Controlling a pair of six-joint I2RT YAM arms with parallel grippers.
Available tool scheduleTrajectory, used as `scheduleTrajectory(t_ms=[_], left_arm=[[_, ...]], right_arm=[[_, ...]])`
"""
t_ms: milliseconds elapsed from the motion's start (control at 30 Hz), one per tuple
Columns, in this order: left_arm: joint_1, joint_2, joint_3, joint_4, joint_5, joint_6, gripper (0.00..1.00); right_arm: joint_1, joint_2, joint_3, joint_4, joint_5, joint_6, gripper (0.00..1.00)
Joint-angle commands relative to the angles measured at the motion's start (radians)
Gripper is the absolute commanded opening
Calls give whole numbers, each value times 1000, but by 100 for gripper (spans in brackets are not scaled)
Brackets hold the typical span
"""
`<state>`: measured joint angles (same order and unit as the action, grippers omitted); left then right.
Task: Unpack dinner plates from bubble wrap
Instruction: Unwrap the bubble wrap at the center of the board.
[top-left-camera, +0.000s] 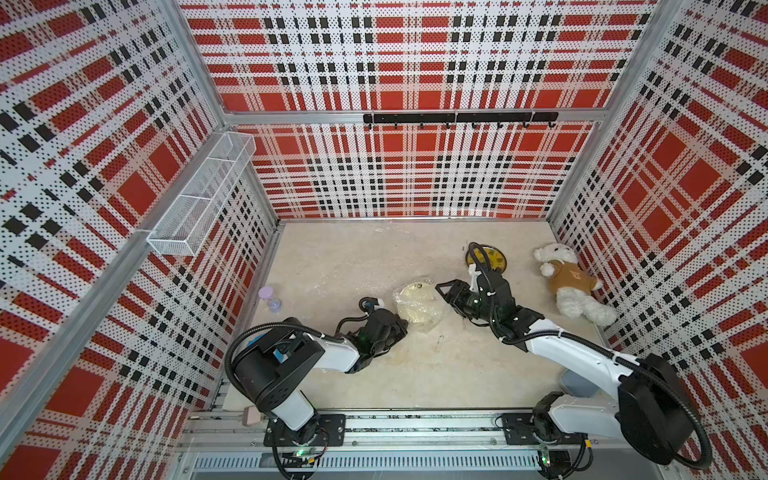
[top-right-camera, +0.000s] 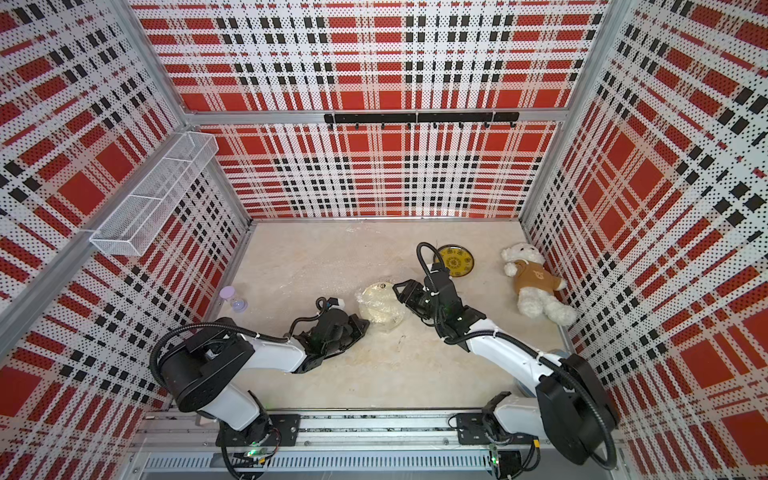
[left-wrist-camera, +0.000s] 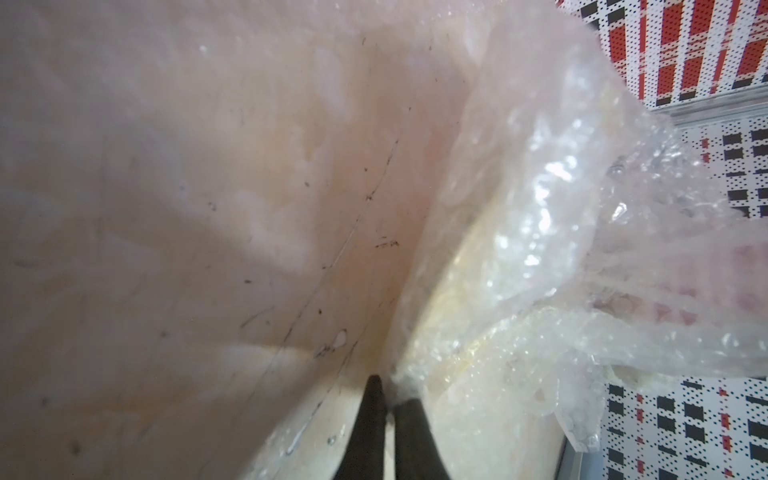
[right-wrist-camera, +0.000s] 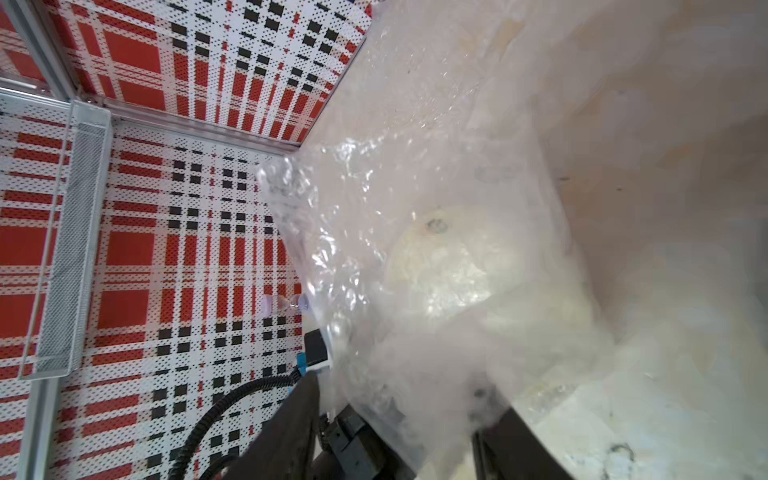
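Bubble wrap covers the plate (top-right-camera: 382, 308) while my left gripper is pinching the bubble wrap's near edge. My left gripper should open, grab the bubble wrap's far edge (top-right-camera: 385, 285) and peel the bubble wrap off.
A cream dinner plate (top-left-camera: 415, 307) (top-right-camera: 380, 306) lies mid-table, still covered in crinkled bubble wrap (left-wrist-camera: 540, 232) (right-wrist-camera: 374, 249). My left gripper (top-left-camera: 404, 328) (top-right-camera: 367, 322) (left-wrist-camera: 388, 392) sits at the bundle's near left edge, shut on a pinch of the bubble wrap. My right gripper (top-left-camera: 441, 294) (top-right-camera: 399, 294) (right-wrist-camera: 409, 415) is at the bundle's right side with its jaws apart, and loose wrap drapes between them. A second plate (top-left-camera: 486, 259) (top-right-camera: 456, 260), yellow with a dark rim, lies bare behind the right arm.
A white teddy bear (top-left-camera: 571, 282) lies at the right wall and a lilac hourglass (top-left-camera: 270, 298) stands at the left wall. A flat clear sheet (top-left-camera: 345, 266) lies on the table behind the bundle. A wire basket (top-left-camera: 203, 195) hangs on the left wall.
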<state>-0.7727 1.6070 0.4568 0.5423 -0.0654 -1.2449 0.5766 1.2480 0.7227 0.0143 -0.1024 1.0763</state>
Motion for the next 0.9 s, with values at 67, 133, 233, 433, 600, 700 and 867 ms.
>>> scheduleTrajectory(t_ms=[67,133,233,433,600,700,867], left_arm=[[6,-27,34,-12,25,-69,10],[5,-27,40,-13,29,-70,12],[6,-22,39,-12,30,-73,18],[7,-37,29,-12,21,-72,29],[9,-80,21,-34,21,-50,43],[9,-146,40,-132,15,-3,53],[40,-258,118,-381,12,127,73]], right_arm=[[-79,-26,53,-194,51,-115,64],[-106,-25,60,-211,43,-143,65],[-125,-27,98,-285,83,-202,67],[-158,-33,186,-384,114,-306,69],[-159,-9,302,-438,86,-447,70],[-159,50,368,-468,5,-490,70],[-122,127,422,-541,8,-529,71]])
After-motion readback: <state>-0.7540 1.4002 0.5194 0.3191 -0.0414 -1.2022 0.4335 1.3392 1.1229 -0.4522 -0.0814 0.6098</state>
